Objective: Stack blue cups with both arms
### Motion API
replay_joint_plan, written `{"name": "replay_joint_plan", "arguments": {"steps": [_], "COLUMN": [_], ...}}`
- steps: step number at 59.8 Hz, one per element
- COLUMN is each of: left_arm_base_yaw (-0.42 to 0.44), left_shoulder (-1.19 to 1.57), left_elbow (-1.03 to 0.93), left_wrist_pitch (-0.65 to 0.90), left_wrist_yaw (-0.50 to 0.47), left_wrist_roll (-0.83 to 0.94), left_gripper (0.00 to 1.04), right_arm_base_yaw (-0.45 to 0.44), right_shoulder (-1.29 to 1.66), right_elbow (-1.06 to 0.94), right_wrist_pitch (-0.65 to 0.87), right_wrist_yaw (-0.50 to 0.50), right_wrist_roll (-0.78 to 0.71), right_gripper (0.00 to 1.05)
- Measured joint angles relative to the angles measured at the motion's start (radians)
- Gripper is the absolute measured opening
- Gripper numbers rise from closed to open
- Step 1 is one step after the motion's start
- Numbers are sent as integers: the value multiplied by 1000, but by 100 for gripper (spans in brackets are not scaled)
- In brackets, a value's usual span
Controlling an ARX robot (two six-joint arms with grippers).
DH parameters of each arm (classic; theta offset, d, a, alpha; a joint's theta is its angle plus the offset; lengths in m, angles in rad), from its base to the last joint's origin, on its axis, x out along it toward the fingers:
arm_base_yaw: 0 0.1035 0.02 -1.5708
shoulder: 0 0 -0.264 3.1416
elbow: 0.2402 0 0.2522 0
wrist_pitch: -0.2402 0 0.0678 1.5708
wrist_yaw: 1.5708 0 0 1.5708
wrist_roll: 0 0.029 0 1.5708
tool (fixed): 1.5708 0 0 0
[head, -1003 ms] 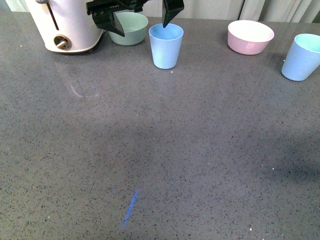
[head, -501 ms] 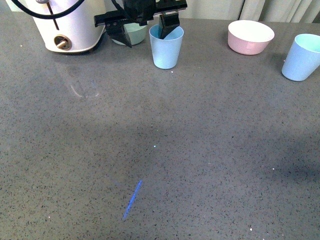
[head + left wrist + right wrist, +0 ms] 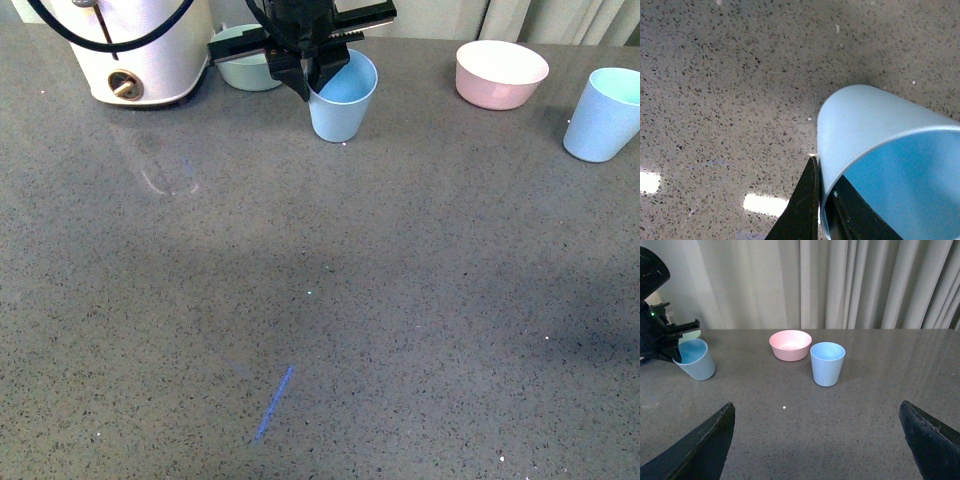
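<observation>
My gripper will lower the upright blue cup into the other one, and the cup will go in almost to its rim because it gets thinner down to a narrow base.
My left gripper is shut on the rim of a light blue cup at the back of the grey table; one finger is inside, one outside, and the cup tilts. In the left wrist view the cup fills the lower right, its wall pinched between the fingers. This cup also shows in the right wrist view. The second blue cup stands upright at the far right, and in the right wrist view. My right gripper is open and empty, well short of that cup, and does not show in the front view.
A white appliance stands at the back left. A sage-green bowl sits behind the left gripper. A pink bowl sits between the two cups, also in the right wrist view. Curtains hang behind the table.
My left gripper came down over the cup's rim and shut on it. The cup now tilts and has shifted slightly right.
</observation>
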Motion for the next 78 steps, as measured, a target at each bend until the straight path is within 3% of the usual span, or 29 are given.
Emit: {"name": "replay_joint_plan", "arguments": {"steps": [38, 53, 78], "left_arm_base_yaw": [-79, -127, -205], "left_shoulder": [-46, -331, -459], "left_elbow": [-14, -442, -840], "left_wrist_pitch": [-77, 147, 291], "left_wrist_yaw": [-14, -39, -39], "left_wrist_roll": [-123, -139, -184], "left_gripper": [2, 2, 2], "right_arm_base_yaw": [0, 0, 0], "right_shoulder": [0, 0, 0], "right_elbow": [0, 0, 0], "right_wrist_pitch": [0, 0, 0], "right_wrist_yaw": [0, 0, 0], "right_wrist_roll": [0, 0, 0], "right_gripper": [96, 96, 96]}}
